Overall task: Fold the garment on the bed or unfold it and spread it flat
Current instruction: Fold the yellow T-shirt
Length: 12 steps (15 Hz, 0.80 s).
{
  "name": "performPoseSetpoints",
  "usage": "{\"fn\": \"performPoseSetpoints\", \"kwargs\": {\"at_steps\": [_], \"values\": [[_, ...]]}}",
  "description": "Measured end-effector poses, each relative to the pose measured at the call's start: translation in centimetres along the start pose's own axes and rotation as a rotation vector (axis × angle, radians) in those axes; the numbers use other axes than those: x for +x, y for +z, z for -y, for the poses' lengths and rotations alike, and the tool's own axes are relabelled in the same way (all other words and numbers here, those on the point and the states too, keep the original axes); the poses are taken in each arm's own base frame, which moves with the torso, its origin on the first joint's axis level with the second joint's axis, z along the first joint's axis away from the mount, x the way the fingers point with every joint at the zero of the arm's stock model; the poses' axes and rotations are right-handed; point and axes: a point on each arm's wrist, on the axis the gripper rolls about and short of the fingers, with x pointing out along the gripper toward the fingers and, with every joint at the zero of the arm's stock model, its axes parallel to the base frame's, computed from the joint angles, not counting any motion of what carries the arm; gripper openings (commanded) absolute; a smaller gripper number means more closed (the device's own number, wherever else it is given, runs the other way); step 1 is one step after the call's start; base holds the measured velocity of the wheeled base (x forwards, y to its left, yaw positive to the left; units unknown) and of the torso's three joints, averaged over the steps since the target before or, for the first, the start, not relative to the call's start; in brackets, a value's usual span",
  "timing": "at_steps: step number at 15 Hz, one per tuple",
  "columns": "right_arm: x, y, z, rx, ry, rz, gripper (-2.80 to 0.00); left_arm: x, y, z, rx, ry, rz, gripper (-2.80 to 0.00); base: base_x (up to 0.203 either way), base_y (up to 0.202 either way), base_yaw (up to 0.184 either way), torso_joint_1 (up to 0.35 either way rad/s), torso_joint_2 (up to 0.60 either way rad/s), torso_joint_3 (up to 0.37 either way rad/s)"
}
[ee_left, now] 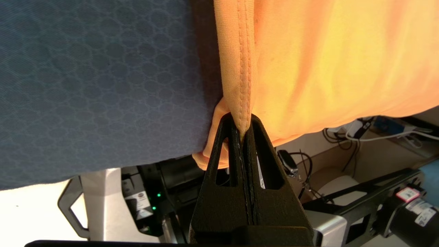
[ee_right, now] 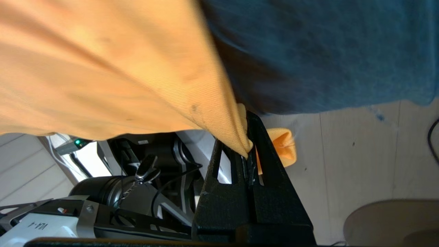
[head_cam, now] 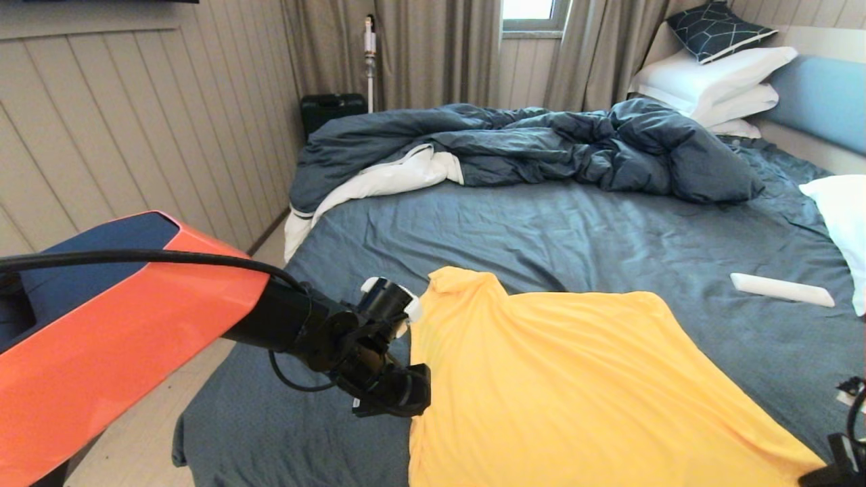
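Note:
The garment's far corner (head_cam: 655, 304) is flat and free, and my right gripper is holding the garment's near corner (head_cam: 800, 464). I should keep carrying it until it is over the bed, and then let it go there, short of the far corner.
The garment (head_cam: 561, 385), a bright yellow-orange T-shirt, lies spread over the near part of the bed (head_cam: 541, 230), reaching the front edge. My left gripper (head_cam: 414, 404) is at the shirt's left edge. In the left wrist view the left gripper (ee_left: 242, 129) is shut on a stitched hem of the garment (ee_left: 329, 61). My right gripper (head_cam: 833, 473) sits at the shirt's near right corner, mostly out of the head view. In the right wrist view the right gripper (ee_right: 249, 148) is shut on a pinched corner of the garment (ee_right: 103, 68), with a fold poking out behind one finger.
A rumpled dark blue duvet (head_cam: 541, 142) lies across the far side of the bed, with white pillows (head_cam: 717, 81) at the headboard and another pillow (head_cam: 842, 223) at the right. A flat white object (head_cam: 781, 289) rests on the sheet right of the shirt. Pale floor (head_cam: 155, 419) runs along the bed's left.

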Motion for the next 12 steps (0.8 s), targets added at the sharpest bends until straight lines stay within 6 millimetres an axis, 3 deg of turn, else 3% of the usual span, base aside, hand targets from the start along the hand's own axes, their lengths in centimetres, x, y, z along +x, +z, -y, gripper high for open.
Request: {"fn": "performPoseSetpoints", "kwargs": {"at_steps": [6, 12], "values": [[-0.9, 4.2, -5.5, -0.183, 0.087, 0.081, -2.80, -1.4, 0.5, -0.1, -0.054, -0.016, 0.032, -2.80, 0.000, 0.000, 0.000, 0.000, 0.00, 0.000], [-1.8, 10.8, -7.9, -0.113, 0.108, 0.166, -2.80, -2.3, 0.8, -0.1, -0.059, -0.020, 0.059, -2.80, 0.000, 0.000, 0.000, 0.000, 0.00, 0.000]]}}
